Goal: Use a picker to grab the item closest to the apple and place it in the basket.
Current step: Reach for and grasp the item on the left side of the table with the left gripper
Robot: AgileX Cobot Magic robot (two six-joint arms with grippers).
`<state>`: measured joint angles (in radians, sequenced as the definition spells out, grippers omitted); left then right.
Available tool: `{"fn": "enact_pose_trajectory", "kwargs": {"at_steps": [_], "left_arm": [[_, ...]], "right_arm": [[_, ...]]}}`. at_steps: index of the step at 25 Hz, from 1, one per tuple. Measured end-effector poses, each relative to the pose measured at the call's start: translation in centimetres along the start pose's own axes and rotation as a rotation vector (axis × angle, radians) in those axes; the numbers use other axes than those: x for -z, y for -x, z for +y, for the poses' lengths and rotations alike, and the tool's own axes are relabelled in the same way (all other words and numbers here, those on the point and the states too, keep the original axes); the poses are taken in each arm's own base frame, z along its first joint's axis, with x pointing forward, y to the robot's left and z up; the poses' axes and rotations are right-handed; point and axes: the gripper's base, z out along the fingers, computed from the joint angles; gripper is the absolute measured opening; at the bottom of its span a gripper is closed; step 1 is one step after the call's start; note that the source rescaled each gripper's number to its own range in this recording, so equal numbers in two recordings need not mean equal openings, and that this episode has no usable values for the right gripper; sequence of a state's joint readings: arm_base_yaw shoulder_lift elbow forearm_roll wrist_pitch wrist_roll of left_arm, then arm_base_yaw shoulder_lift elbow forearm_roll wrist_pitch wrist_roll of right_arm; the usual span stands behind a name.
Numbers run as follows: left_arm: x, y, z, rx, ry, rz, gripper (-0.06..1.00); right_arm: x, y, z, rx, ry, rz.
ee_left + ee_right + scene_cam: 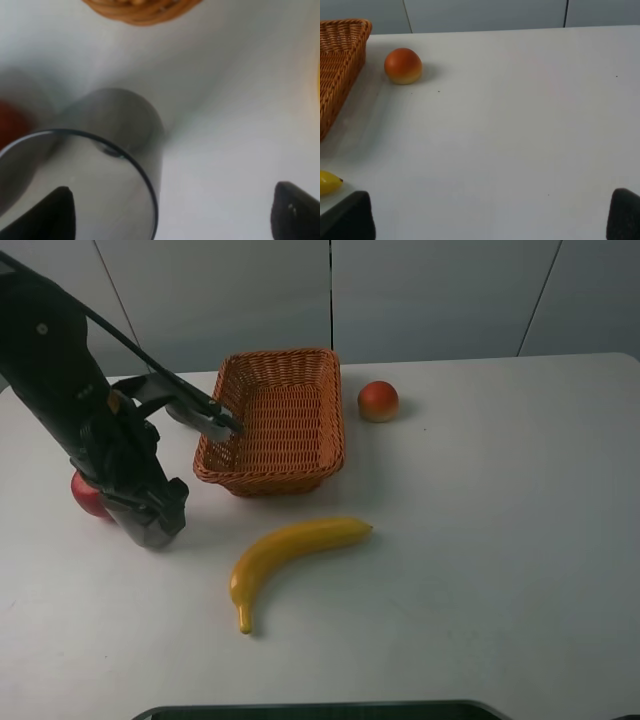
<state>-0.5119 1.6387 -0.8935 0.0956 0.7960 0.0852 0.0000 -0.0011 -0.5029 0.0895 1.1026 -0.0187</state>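
Observation:
My gripper will carry the grey cup over, and it will let the basket's weave show through, because the pale table shows through the grey cup's smoky side point(125, 115).
The red apple point(83, 496) lies at the table's left, half hidden behind my left arm; in the left wrist view it is a red blur point(9, 125). Right beside it is a grey cup point(150, 530), whose dark rim and open mouth take up the lower left of the left wrist view point(107, 165). My left gripper point(152, 515) point(175, 212) is low over the cup and open, with one fingertip point(56, 210) over the cup's mouth and the other far off to its side. The orange wicker basket point(222, 468) stands behind. My right gripper point(487, 220) is open and holds nothing.
A yellow banana point(290, 550) lies in front of the basket, its tip visible point(329, 182). A round orange-red fruit point(378, 401) point(403, 65) sits to the right of the basket. Part of my left arm point(205, 415) reaches over the basket's left rim.

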Motion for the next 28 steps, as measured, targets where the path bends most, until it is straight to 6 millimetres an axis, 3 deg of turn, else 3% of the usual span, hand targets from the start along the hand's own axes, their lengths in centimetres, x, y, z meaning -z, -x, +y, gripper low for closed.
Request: {"fn": "enact_pose_trajectory", "kwargs": {"at_steps": [6,21,23,25,27,28], "left_arm": [[-1.6,-0.8,-0.3,-0.005,-0.002,-0.05,1.0],[-4.6,0.0,-0.5,-0.011,-0.009,-0.045,0.96],[-4.6,0.0,-0.5,-0.011,-0.009,-0.045,0.79],[-4.6,0.0,-0.5,-0.011,-0.009,-0.046,0.48],[-4.6,0.0,-0.5,-0.013,-0.007,-0.047,0.08],[-4.6,0.0,-0.5,-0.013,-0.007,-0.048,0.02]], "right_arm": [[0.0,0.0,0.0,0.0,0.0,0.0],[0.0,0.0,0.0,0.001,0.0,0.0],[0.0,0.0,0.0,0.001,0.0,0.0],[0.0,0.0,0.0,0.001,0.0,0.0],[0.0,0.0,0.0,0.001,0.0,0.0],[0.0,0.0,0.0,0.001,0.0,0.0]]}}
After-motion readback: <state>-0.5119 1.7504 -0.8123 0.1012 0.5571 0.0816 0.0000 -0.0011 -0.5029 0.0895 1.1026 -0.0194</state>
